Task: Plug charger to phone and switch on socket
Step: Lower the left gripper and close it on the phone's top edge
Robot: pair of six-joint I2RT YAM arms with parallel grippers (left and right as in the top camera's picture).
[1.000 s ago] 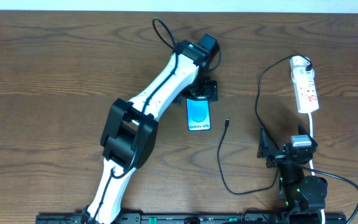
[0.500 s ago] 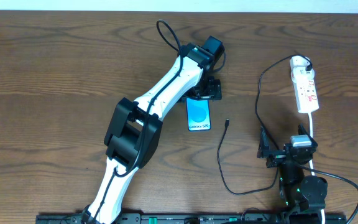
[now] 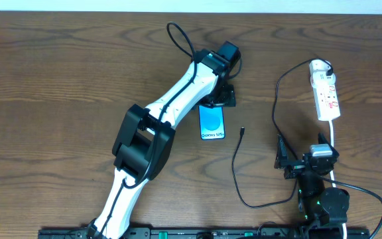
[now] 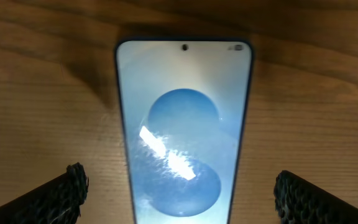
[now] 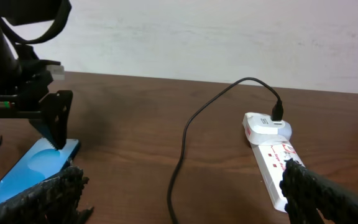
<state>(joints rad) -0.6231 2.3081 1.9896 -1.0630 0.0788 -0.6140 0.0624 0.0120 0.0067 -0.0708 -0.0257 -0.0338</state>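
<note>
The phone's long sides [image 4: 130, 193] are between my left gripper's fingers and the phone's near end [image 3: 212, 135] is free for the plug. My left gripper keeps going down and closes there.
The phone [image 3: 211, 123] lies flat at mid-table, screen up and lit blue and white. My left gripper [image 3: 218, 97] is over its far end, open. In the left wrist view the phone [image 4: 184, 118] lies between and below the spread fingers [image 4: 180, 182], which do not touch it. The charger's black cable [image 3: 235, 166] ends in a plug tip [image 3: 243, 131] right of the phone, apart from it. The cable loops back to the white socket strip [image 3: 326, 89] at the far right. My right gripper [image 3: 304, 161] is open and empty near the front edge, and the cable [image 5: 182, 149] lies ahead of it.
The strip's white cord [image 3: 334, 143] runs toward the front beside my right arm. In the right wrist view the socket strip [image 5: 272, 149] is ahead to the right and the phone [image 5: 36, 165] ahead to the left. A pale wall [image 5: 216, 37] stands beyond the table's far edge.
My left arm has shifted slightly to the right over the phone's far end. The right arm, cable and phone have not moved.
</note>
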